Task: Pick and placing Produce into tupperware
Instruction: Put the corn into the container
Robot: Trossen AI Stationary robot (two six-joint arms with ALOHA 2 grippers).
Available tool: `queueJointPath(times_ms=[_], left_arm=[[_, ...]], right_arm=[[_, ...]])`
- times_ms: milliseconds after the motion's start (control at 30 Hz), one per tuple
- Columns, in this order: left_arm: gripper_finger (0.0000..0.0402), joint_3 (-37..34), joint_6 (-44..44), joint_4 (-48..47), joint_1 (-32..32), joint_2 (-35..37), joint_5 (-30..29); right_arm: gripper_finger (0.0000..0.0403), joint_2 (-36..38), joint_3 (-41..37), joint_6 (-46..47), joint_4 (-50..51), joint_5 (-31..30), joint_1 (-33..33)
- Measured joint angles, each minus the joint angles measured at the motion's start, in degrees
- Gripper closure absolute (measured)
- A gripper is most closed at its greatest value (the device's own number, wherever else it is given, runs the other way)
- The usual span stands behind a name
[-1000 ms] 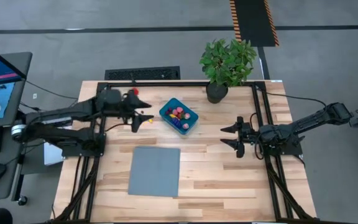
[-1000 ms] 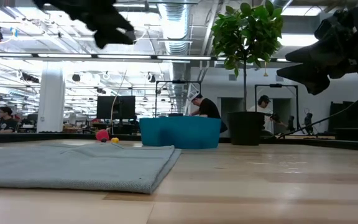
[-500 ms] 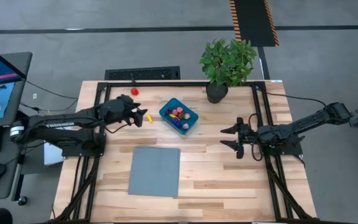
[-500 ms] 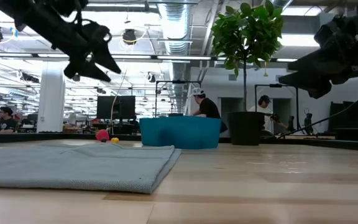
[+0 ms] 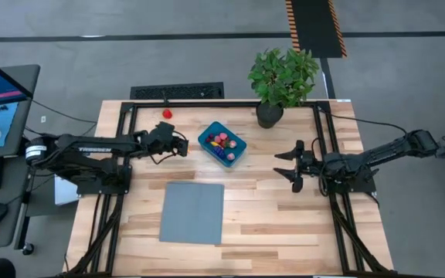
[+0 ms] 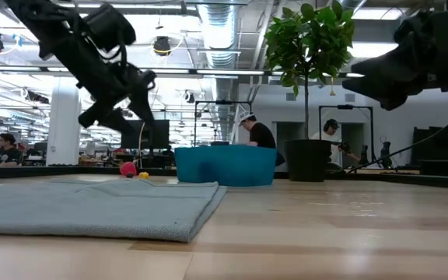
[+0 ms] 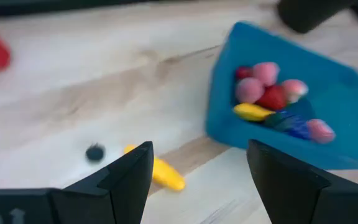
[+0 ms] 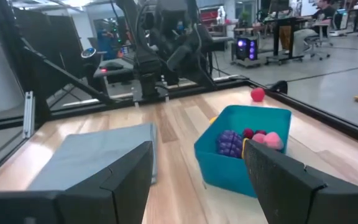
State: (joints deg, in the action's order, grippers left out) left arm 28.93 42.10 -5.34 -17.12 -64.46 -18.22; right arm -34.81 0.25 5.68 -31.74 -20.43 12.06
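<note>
The yellow piece has free wood around it, clear of the tupperware, so my left gripper keeps going down open until its fingers are on both sides of the yellow piece, and then closes.
The teal tupperware (image 5: 222,144) stands far of the table's middle. It holds several pieces of produce (image 7: 272,99), pink, red, yellow and purple. A yellow piece (image 7: 159,172) lies on the wood just left of it. A red piece (image 5: 166,113) lies near the far edge. My left gripper (image 5: 180,145) hangs open, slanting down over the yellow piece, clear of the table (image 6: 123,109). A tiny dark piece (image 7: 95,152) lies beside the yellow one. My right gripper (image 5: 290,166) waits open and level, right of the tupperware.
A flat grey sheet (image 5: 192,211) lies near of the tupperware. A potted plant (image 5: 283,77) stands at the far right. A black frame rail (image 5: 222,103) runs along the far edge, with a keyboard (image 5: 176,91) behind it. Bare wood lies between the sheet and my right gripper.
My left gripper has come down from high above the table toward the yellow piece. It has rolled at the wrist and tipped to point more downward. Its fingers have stayed open. The produce and the tupperware have not moved.
</note>
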Motion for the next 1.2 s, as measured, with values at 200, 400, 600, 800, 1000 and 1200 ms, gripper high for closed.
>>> queueJointPath(times_ms=[200, 400, 600, 800, 1000, 1200], left_arm=[[0.0152, 0.0, 5.2, 1.8, 0.0, -5.0, -1.4], [0.0152, 1.2, 9.6, 2.4, 0.0, -9.6, -2.4], [0.0152, 4.0, 15.0, -1.1, 0.0, -15.2, -0.9], [0.0152, 8.0, 15.2, -6.5, 0.0, -21.4, 0.2], [0.0152, 11.8, 14.6, -10.3, 0.0, -25.8, -0.2], [0.0155, 14.2, 12.5, -13.1, 0.0, -28.4, -0.3]], right_arm=[[0.0129, -0.1, 0.0, -0.1, 0.1, 0.0, -0.6], [0.0129, -0.1, 0.0, -0.1, 0.1, 0.0, -0.6], [0.0129, -0.1, 0.0, -0.1, 0.5, 0.3, -0.6], [0.0129, -0.1, 0.0, -0.1, 0.5, 0.5, -0.6], [0.0129, -0.1, 0.0, -0.1, 1.6, 0.7, -0.6], [0.0129, -0.1, 0.0, -0.1, 1.7, 0.8, -0.6]])
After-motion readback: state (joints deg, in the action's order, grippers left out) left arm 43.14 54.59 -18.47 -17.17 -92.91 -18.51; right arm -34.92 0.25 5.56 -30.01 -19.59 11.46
